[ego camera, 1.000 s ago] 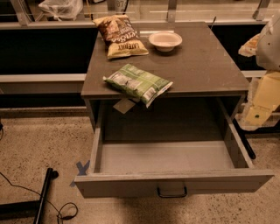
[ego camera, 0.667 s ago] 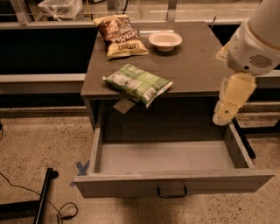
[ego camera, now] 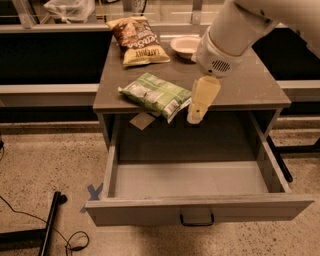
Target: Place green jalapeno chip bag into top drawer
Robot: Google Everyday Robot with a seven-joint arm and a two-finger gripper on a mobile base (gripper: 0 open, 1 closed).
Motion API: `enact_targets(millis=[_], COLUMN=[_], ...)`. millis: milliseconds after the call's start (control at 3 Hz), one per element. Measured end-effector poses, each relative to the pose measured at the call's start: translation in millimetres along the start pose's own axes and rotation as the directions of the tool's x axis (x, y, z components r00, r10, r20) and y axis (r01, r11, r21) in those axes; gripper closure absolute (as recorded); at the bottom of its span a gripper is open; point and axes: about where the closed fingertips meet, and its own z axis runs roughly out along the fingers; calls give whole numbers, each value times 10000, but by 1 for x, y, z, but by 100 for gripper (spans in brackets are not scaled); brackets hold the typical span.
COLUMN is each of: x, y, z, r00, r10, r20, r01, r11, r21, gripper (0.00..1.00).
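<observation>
My gripper will lift the green jalapeno chip bag (ego camera: 155,95), and the bag will stay spread out sideways, because the overhanging corner (ego camera: 170,116) sticks out past the cabinet edge.
The green jalapeno chip bag (ego camera: 156,95) lies flat near the front edge of the grey cabinet top (ego camera: 250,85), one corner overhanging it. The top drawer (ego camera: 200,207) is pulled fully out below, its inside bare, with a dark handle (ego camera: 197,220) at the centre of its front. My gripper (ego camera: 196,116) hangs from the white arm that reaches in from the upper right. It points down just right of the bag's right end, above the open drawer. It holds nothing.
A brown-and-yellow chip bag (ego camera: 136,40) and a white bowl (ego camera: 185,45) sit at the back of the cabinet top. A plastic bag (ego camera: 70,9) lies on the counter behind. A black stand leg (ego camera: 50,225) and a cable (ego camera: 30,220) lie on the floor at the left.
The arm has swung in from the right edge toward the left. The gripper now hangs right beside the green bag's right end. The bag and drawer have not moved.
</observation>
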Motion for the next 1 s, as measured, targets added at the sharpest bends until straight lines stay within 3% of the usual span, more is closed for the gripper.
enact_targets(millis=[333, 667, 1000], x=[-31, -43, -51], y=[-17, -24, -28], z=[35, 67, 95], r00=[9984, 9976, 9979], r10=[-506, -532, -449], r20=[252, 442, 465], r01=[510, 555, 488], r11=[9985, 9970, 9951], r21=[-173, -539, -862], gripper=[0, 0, 27])
